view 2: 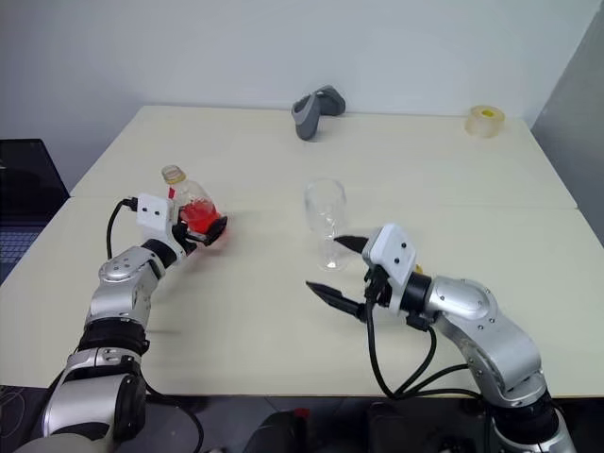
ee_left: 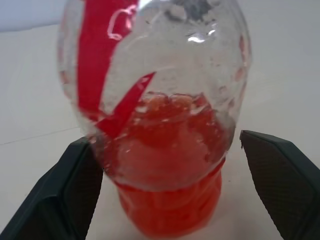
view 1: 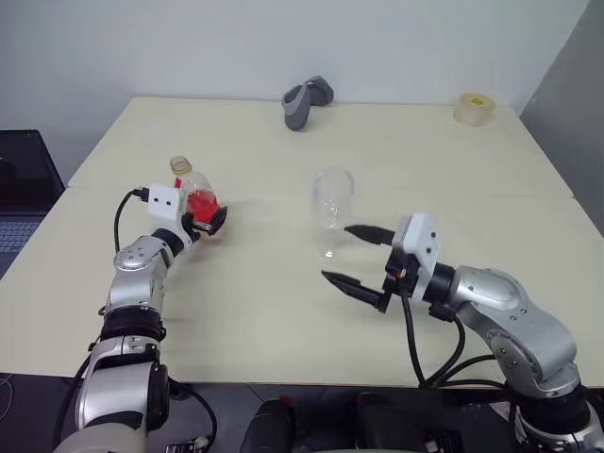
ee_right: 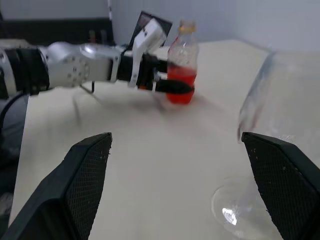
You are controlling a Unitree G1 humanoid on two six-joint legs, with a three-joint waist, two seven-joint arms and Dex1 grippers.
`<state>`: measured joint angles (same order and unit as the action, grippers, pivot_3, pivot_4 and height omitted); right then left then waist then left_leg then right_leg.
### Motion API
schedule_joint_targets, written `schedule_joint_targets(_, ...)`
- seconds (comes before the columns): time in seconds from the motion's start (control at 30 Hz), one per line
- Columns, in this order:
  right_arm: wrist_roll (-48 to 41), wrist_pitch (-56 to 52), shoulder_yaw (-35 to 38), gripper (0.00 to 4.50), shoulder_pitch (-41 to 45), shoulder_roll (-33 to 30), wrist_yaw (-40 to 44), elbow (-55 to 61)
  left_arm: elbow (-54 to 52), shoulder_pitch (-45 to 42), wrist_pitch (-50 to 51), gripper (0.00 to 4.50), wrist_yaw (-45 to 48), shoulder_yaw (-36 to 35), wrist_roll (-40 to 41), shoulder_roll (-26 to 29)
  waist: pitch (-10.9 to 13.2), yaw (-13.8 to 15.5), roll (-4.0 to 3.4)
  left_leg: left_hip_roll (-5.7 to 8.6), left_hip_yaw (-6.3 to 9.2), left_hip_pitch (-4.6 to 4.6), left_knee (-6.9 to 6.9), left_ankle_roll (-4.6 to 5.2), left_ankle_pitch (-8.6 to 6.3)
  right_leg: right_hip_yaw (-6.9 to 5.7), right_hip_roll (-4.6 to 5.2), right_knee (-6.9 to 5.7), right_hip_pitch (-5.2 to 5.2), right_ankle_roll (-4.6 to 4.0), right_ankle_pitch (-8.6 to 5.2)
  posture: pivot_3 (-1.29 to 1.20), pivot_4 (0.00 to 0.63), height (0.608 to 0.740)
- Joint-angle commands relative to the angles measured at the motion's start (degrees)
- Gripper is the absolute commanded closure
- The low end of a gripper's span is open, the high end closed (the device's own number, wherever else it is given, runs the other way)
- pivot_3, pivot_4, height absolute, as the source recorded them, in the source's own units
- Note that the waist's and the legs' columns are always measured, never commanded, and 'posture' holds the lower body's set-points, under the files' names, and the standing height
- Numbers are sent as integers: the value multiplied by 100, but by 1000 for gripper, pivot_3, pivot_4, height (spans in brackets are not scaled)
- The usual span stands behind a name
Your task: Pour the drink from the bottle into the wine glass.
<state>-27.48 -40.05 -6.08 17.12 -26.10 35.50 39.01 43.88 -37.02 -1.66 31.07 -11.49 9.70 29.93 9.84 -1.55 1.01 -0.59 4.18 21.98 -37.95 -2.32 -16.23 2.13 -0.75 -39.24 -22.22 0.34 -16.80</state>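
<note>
The red drink [view 1: 202, 204] will pour straight out in a thin stream when I tip the bottle over the wine glass, because the bottle's opening [view 1: 180, 163] looks uncapped.
The bottle [view 1: 193, 189] stands upright on the left side of the table [view 1: 245, 311], its lower part filled with the red drink [ee_left: 170, 200]. My left gripper [view 1: 209, 223] is open, level, with one finger on each side of the bottle's lower body; in the left wrist view a gap shows at one finger [ee_left: 280, 180]. The wine glass [view 1: 332, 203] stands upright at the table's middle. My right gripper [view 1: 336, 252] is open just in front of the glass, at the height of its lower bowl, and holds nothing. The right wrist view has the glass [ee_right: 285, 115] beside one finger.
A grey handle-shaped object [view 1: 307, 99] lies at the table's back middle. A roll of tape [view 1: 474, 108] sits at the back right corner. A dark laptop [view 1: 19, 189] stands off the table's left edge. A seam [view 1: 472, 194] crosses the table.
</note>
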Motion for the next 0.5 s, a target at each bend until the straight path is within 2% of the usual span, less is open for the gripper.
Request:
schedule_joint_targets(0.03, -303, -247, 176, 58, 81, 34, -233, 344, 308, -305, -327, 0, 76, 25, -86, 65, 0, 0, 0, 0, 0, 1, 0, 0, 0, 0, 0, 1, 0, 0, 0, 0, 150, 740)
schedule_joint_targets(0.3, -398, -303, 154, 58, 69, -78, -390, 474, 827, -634, -613, 0, 250, 10, -83, -40, 0, -2, 0, 2, 0, 5, 0, 0, 0, 0, 0, 0, -4, 0, 0, 0, 150, 740)
schedule_joint_targets(0.4, -397, -297, 167, 0, 57, -110, -421, 498, 704, -573, -594, 601, 321, -29, -16, -68, 0, -3, 0, 2, 0, 5, 0, 0, 0, -1, 0, 0, -4, 0, 0, 0, 150, 740)
schedule_joint_targets(0.5, -399, -290, 183, 0, 33, -138, -460, 530, 322, -388, -438, 1508, 332, -134, 132, -81, 0, -4, 0, 2, 0, 5, -1, 0, 0, 0, 0, -1, -4, 0, 0, 0, 150, 740)
